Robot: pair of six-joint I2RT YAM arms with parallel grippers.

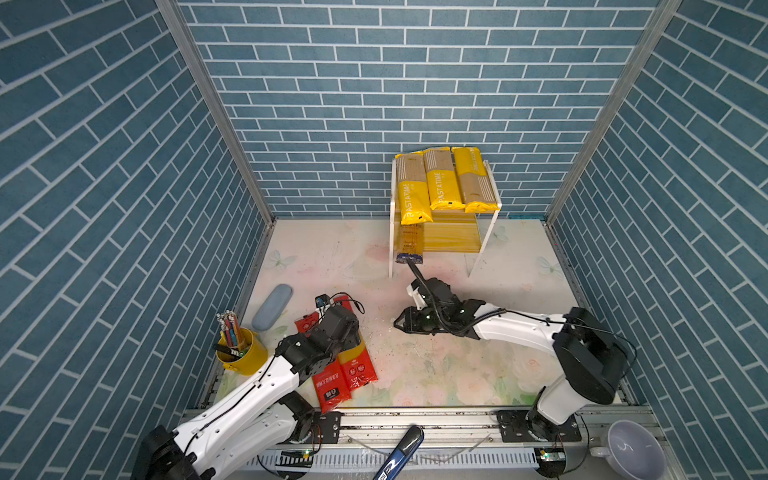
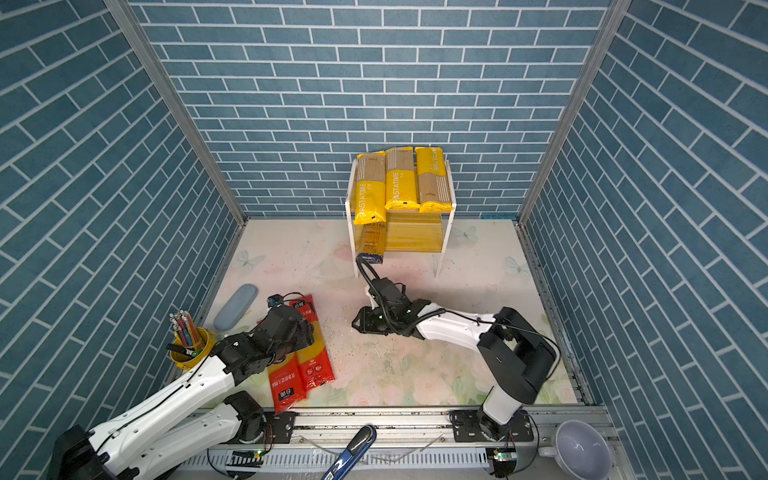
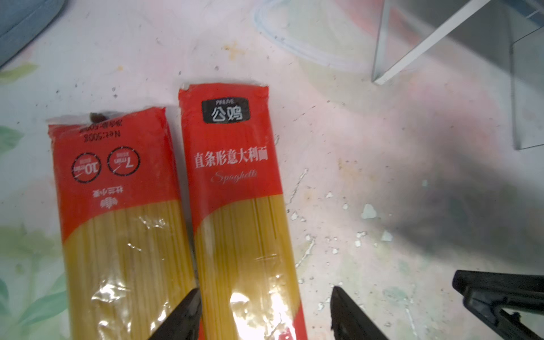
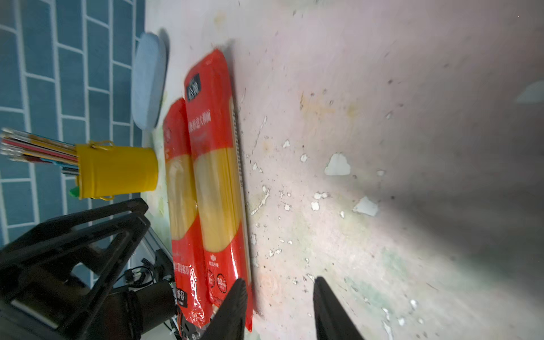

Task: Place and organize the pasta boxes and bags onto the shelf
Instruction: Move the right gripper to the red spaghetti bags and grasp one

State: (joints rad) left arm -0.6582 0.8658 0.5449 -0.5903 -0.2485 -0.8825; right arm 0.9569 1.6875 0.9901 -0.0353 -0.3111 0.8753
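Note:
The red-ended pasta bag point(image 4: 216, 175) nearer the robot's right gripper shows a straight long edge point(image 4: 238, 175), so the bag will keep stiff when the robot lifts it.
Two red-ended pasta bags point(image 1: 357, 370) point(image 3: 235, 176) lie side by side on the table at the left. My left gripper point(image 1: 348, 336) point(image 3: 266, 315) hangs over them, open, its jaws astride the right-hand bag, with a gap on one side. My right gripper point(image 1: 397, 324) point(image 4: 279, 306) is open over bare table just right of those bags, pointing toward them. The shelf point(image 1: 453, 239) stands at the back. Three yellow PASTATIME bags point(image 1: 444, 178) fill its top board. A dark-blue-ended bag point(image 1: 409, 245) lies at the left of the lower board, its end jutting out in front.
A grey-blue oblong case point(image 1: 272, 307) lies left of the red bags, with a yellow cup of pencils point(image 1: 241, 353) nearer the front. A grey mug point(image 1: 631, 453) and a blue-black tool point(image 1: 401, 455) sit by the front rail. The shelf's white leg point(image 3: 424, 44) stands ahead of the left gripper.

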